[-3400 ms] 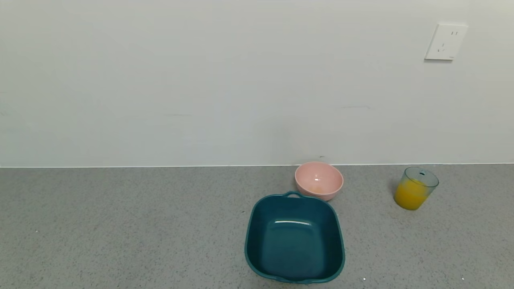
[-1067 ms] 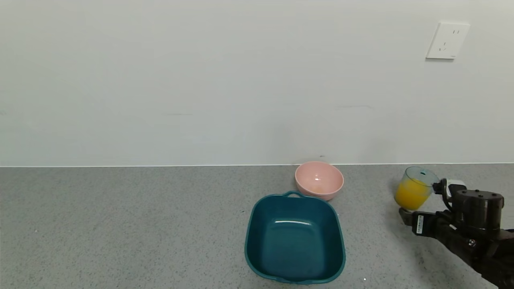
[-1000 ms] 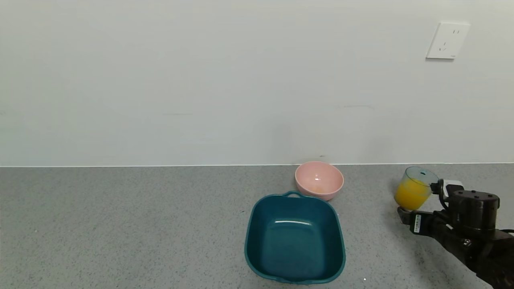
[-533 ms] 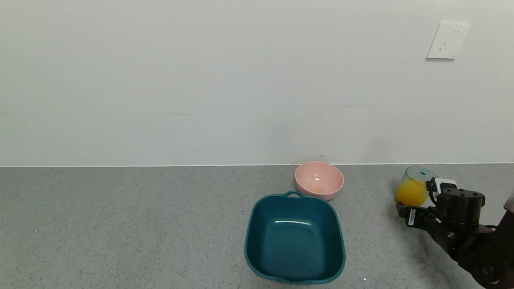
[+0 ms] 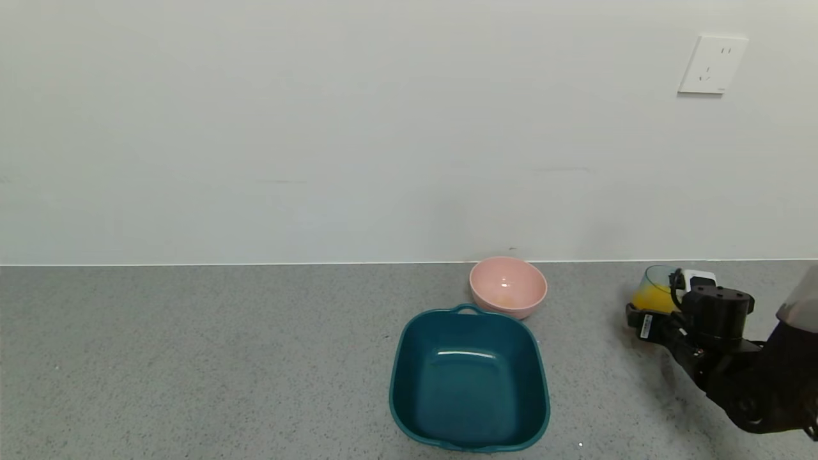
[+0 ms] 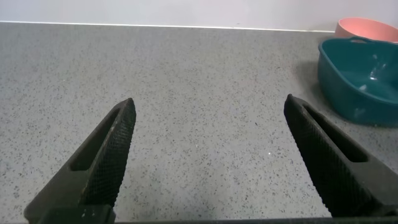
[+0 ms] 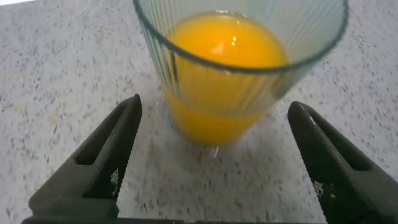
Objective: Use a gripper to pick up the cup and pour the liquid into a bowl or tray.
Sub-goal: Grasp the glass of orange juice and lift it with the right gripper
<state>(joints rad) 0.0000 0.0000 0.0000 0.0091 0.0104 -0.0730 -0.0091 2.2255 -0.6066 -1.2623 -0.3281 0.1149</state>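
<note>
I expect the yellow-orange liquid to spread into a shallow pool across the dark teal basin's bottom when I pour, because that bottom is broad and flat.
The cup is a ribbed, pale blue-green tumbler standing upright on the grey counter at the far right. It holds yellow-orange liquid. My right gripper is open right in front of it and hides its lower part in the head view. In the right wrist view the cup stands between the tips of the open right gripper, and both fingers are clear of its wall. The dark teal basin sits empty at centre front. My left gripper is open and empty over bare counter.
A small round pink bowl stands just behind the basin, close to the wall. The basin and pink bowl also show in the left wrist view. A white wall socket is high on the right.
My right arm came in from the right and moved forward toward the wall. Its open fingers now reach either side of the cup's base. The cup has not moved.
</note>
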